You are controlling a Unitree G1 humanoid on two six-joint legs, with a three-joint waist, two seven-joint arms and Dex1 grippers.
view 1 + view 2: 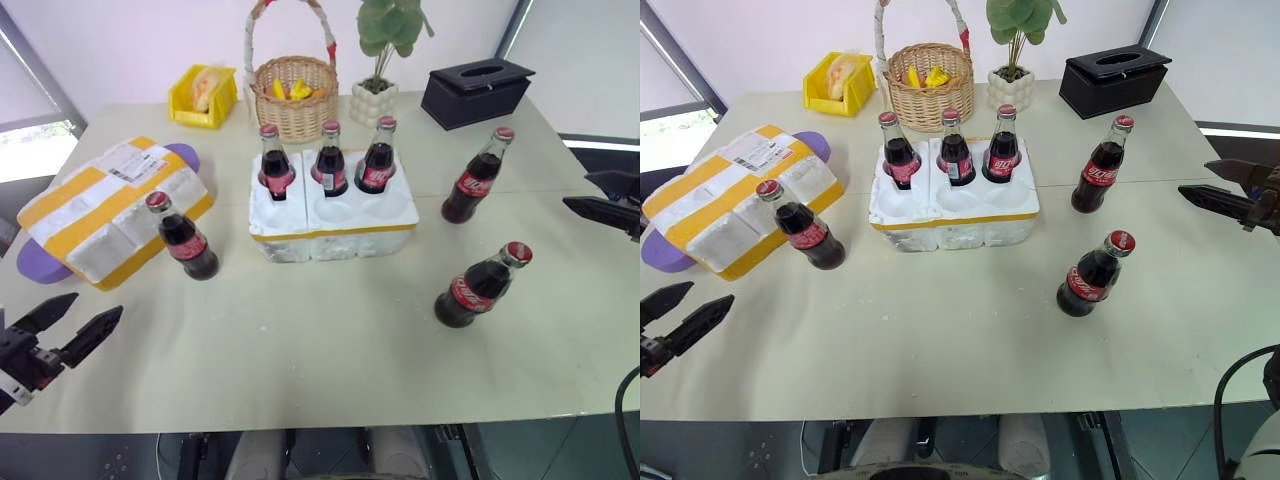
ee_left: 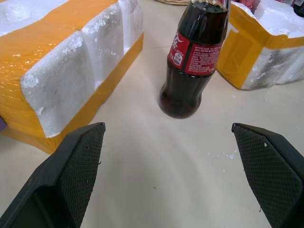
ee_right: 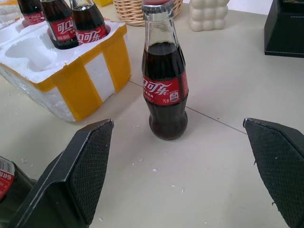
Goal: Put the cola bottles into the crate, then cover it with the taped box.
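Note:
The cola bottle beside the taped box will go only partway down when I lower it in, because the back-row bottles stand with labels and necks showing.
The crate stands mid-table with three cola bottles upright in its back row; the front holes are empty. Three more bottles stand on the table: one left of the crate, one to its right, and one nearer the front right. The taped box lies at the left. My left gripper is open near the front left edge, facing the left bottle. At the right edge my right gripper is open and faces the right bottle. Neither holds anything.
Along the back stand a yellow bin, a wicker basket, a potted plant and a black tissue box. A purple thing pokes out from under the taped box. Bare table lies in front of the crate.

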